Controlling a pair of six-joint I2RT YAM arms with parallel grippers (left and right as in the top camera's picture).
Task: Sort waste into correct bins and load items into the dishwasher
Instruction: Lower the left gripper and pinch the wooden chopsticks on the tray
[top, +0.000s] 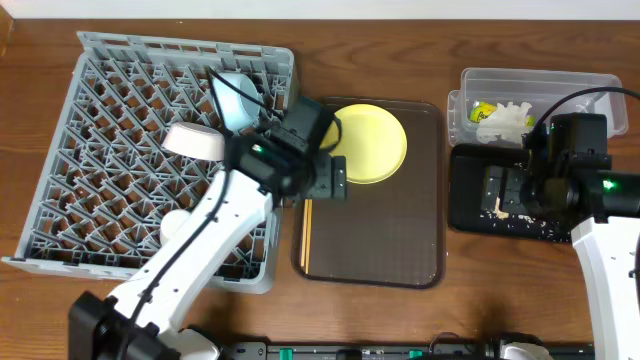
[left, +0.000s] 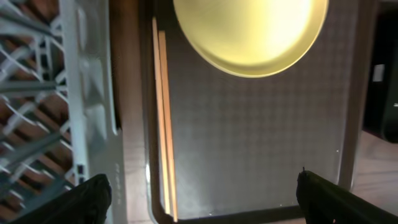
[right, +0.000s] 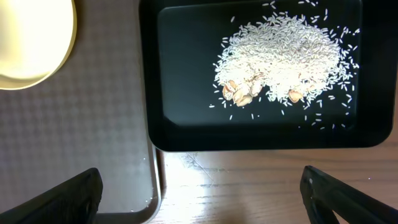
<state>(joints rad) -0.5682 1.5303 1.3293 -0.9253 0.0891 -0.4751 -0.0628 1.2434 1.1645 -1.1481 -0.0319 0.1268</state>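
I go on moving down until my left gripper's fingers are on both sides of the inner chopstick (left: 168, 124), then close them, because the open fingers are set across the narrow way of the chopsticks (top: 306, 236).
The pale-yellow plate (top: 370, 142) (left: 249, 31) (right: 28, 43) lies at the back of a dark brown serving tray (top: 400, 230). My left gripper (top: 335, 180) (left: 202, 205) hangs open and empty over that tray's left side, just in front of the plate. The grey dish rack (top: 110, 180) holds a light-blue bowl (top: 237, 95) and a white bowl (top: 195, 140). The clear tub (top: 560, 85) contains crumpled white paper (top: 505, 122) and a green-yellow wrapper (top: 483, 110). Beige grains (right: 286, 56) lie in the black tray (right: 186, 134) (top: 470, 215). My right gripper (top: 493, 190) (right: 202, 196) is open and empty over the black tray's front-left corner.
Two wooden chopsticks (top: 307, 235) (left: 163, 124) lie along the serving tray's left edge, next to the rack wall (left: 93, 93). Bare wooden table (right: 261, 186) shows between the serving tray and the black tray.
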